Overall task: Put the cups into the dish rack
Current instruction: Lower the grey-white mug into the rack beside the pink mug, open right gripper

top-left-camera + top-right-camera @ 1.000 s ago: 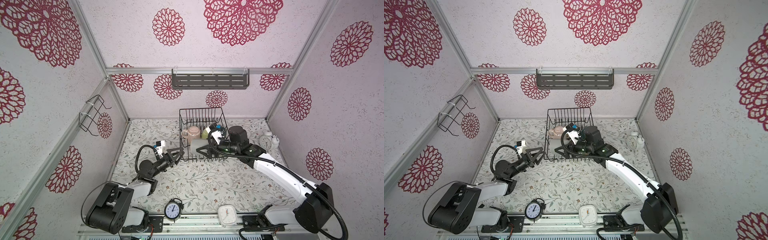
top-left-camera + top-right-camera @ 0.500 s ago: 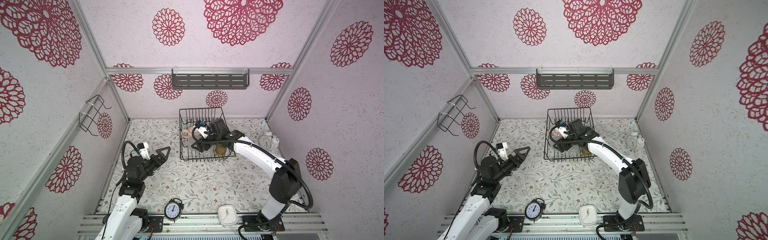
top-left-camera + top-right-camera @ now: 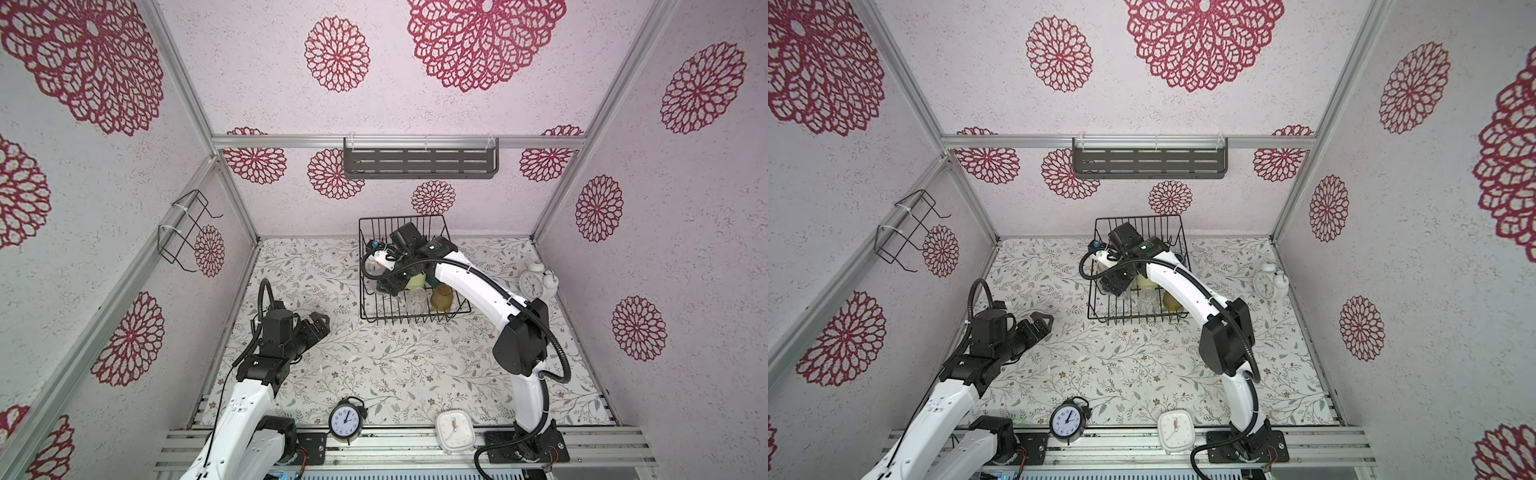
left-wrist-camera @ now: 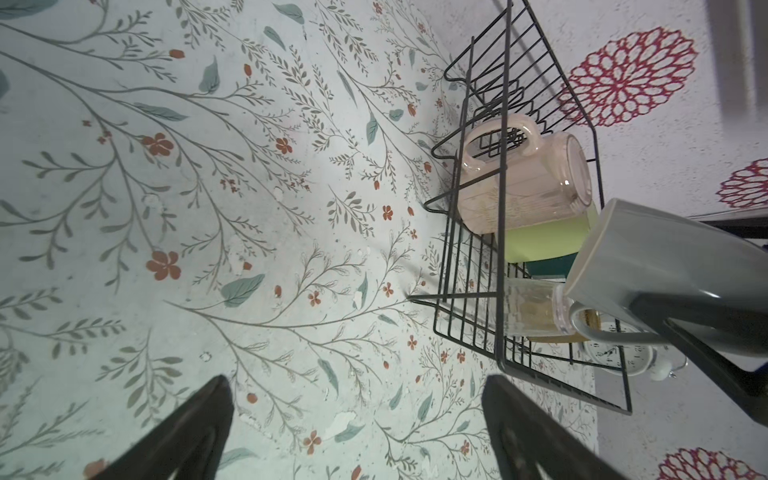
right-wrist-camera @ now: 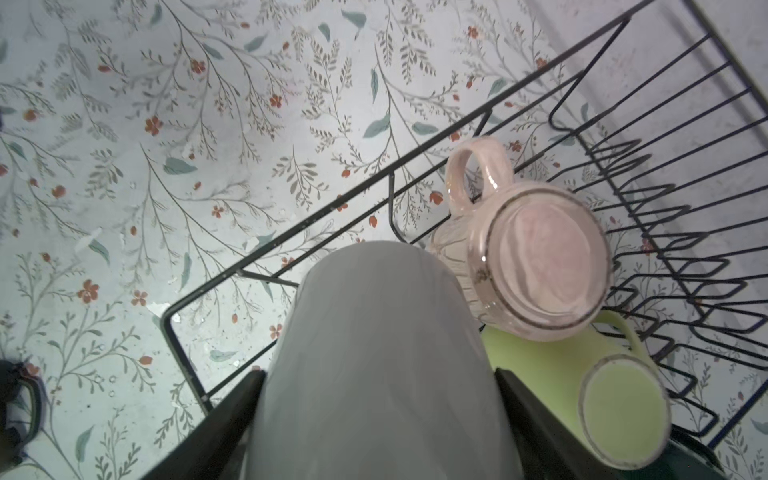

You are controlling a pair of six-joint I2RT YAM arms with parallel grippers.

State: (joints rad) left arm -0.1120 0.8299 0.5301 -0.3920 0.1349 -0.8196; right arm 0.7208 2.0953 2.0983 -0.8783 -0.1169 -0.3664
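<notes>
I should now lower the grey mug with my right gripper, with the grey mug's opening down (image 4: 604, 252). The rack corner (image 3: 380, 306) beside the clear glass is free, so I should let the mug go there.
The black wire dish rack (image 3: 411, 320) (image 3: 1133, 319) stands at the back middle of the floral table. My right gripper (image 5: 378, 374) is shut on the grey mug (image 5: 382, 353) (image 4: 665, 270) and holds it tilted, mouth down, over the rack's left part. Inside the rack, upside down, are the pale pink mug (image 5: 540, 257) (image 4: 523, 183), the yellow-green mug (image 5: 615, 407), the clear glass (image 3: 417, 300) and the amber tumbler (image 3: 441, 298). A sliver of the dark teal mug (image 4: 548, 268) shows behind them. My left gripper (image 3: 322, 324) (image 4: 356, 380) hangs open and empty over bare table, left of the rack.
A black alarm clock (image 3: 345, 419) and a white square clock (image 3: 455, 430) stand at the front edge. A white twin-bell clock (image 3: 536, 282) stands right of the rack. A grey slotted shelf (image 3: 419, 164) hangs on the back wall and a wire holder (image 3: 187, 230) on the left wall.
My left gripper, already empty, drew back from the grey mug to the left front. My right gripper carried the mug from the rack's front left corner to above the rack.
</notes>
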